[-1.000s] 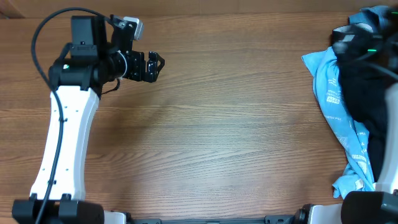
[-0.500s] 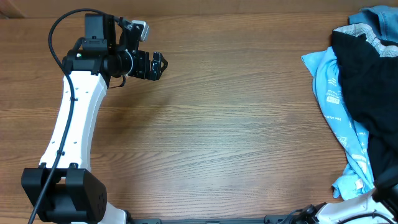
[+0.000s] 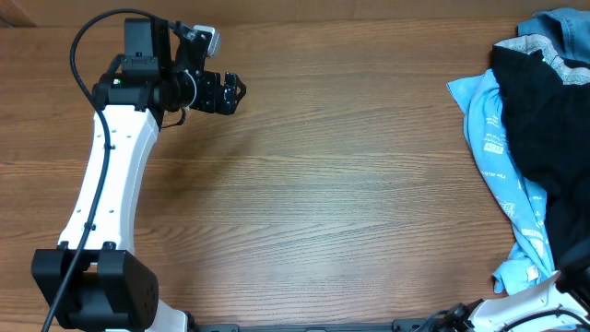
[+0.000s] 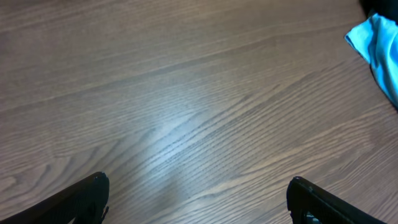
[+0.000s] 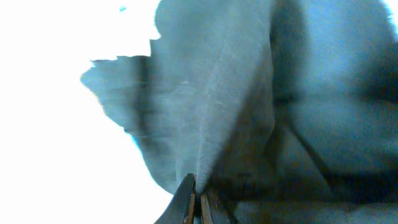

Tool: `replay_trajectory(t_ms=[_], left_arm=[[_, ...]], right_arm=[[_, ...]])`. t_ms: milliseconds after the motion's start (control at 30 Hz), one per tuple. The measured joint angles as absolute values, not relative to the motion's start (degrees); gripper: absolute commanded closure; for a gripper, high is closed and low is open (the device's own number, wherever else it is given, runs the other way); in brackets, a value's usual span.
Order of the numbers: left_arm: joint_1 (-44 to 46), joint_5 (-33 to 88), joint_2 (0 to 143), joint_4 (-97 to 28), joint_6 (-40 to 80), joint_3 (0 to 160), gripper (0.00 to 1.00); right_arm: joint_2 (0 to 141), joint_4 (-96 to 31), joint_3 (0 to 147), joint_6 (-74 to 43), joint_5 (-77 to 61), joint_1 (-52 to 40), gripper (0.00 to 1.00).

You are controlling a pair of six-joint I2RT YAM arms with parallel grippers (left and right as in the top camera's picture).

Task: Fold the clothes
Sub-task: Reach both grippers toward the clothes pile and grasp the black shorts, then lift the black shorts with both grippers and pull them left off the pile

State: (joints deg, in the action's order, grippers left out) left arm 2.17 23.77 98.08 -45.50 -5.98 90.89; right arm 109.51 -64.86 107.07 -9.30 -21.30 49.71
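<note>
My right gripper holds the fabric by a bunched fold (image 5: 217, 118) far from my left gripper. Next, I bring it over clear wood (image 3: 341, 106) so both can spread it.
The clothes lie heaped at the table's right edge: a black garment (image 3: 539, 120) over a light blue one (image 3: 493, 138), with denim-blue cloth (image 3: 553, 23) at the top corner. My right gripper (image 5: 194, 202) is outside the overhead view. In its wrist view it is shut, and a ridge of washed-out grey-blue fabric (image 5: 217, 93) rises from between its fingertips. My left gripper (image 3: 235, 90) hangs open over bare wood at the far left, far from the pile. A light blue corner (image 4: 376, 40) shows at the top right of the left wrist view, where the left gripper (image 4: 198, 193) holds nothing.
The wooden table (image 3: 323, 184) stretches between the left arm and the pile. A white piece of the right arm (image 3: 530, 300) shows at the bottom right, by the light blue hem.
The right gripper, over the pile's top a second ago, has left the overhead view. The left arm has swung slightly right and back.
</note>
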Motion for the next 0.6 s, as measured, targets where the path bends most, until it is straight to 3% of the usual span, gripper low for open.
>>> replay_trajectory(t_ms=[100,333,600], left_arm=[[2.2,23.5,98.1,-47.4,-4.7,95.0,0.03],[1.8,14.2,98.1,-55.7,-3.1,110.0,0.00],[-7.6,11.7,98.1,-57.8,-0.3,114.1,0.00]], right_arm=[[107.0,-73.3,116.2,-5.2,-26.9,42.0,0.96],[105.6,-81.7,131.7,0.4,-30.2,8.9,0.96],[105.3,-83.3,139.2,1.3,-29.9,-10.4,0.96]])
